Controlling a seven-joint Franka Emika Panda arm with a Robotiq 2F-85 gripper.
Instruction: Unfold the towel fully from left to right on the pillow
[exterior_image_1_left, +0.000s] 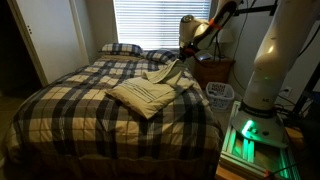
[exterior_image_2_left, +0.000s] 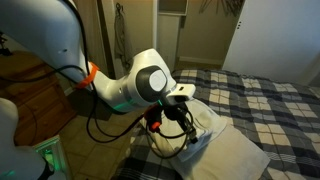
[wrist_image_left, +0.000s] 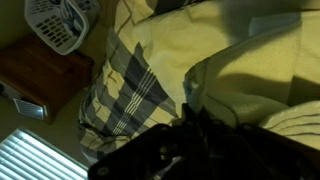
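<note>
The towel's raised edge (exterior_image_1_left: 174, 69) is in my gripper and the plaid bed (wrist_image_left: 128, 75) toward the nightstand is clear, so I should keep pulling that way until the towel's fold opens, and then let go.
The cream-beige towel (exterior_image_1_left: 148, 92) lies in layers on the plaid bed, and one edge rises toward the plaid pillow (exterior_image_1_left: 158, 56) at the head. My gripper (exterior_image_1_left: 183, 61) hangs over that raised edge, shut on a fold of the towel. In the wrist view the dark fingers (wrist_image_left: 192, 118) come in from the bottom and pinch a strip of the towel (wrist_image_left: 205, 50). The plaid pillow (wrist_image_left: 122, 88) shows just beside it. In an exterior view the gripper (exterior_image_2_left: 168, 120) is low against the towel (exterior_image_2_left: 222, 140), and the arm partly hides it.
A white laundry basket (exterior_image_1_left: 221, 93) and a wooden nightstand (exterior_image_1_left: 216, 69) stand between the bed and the robot base (exterior_image_1_left: 268, 60). A second plaid pillow (exterior_image_1_left: 120, 47) lies at the far side. Window blinds (exterior_image_1_left: 150, 20) are behind the headboard.
</note>
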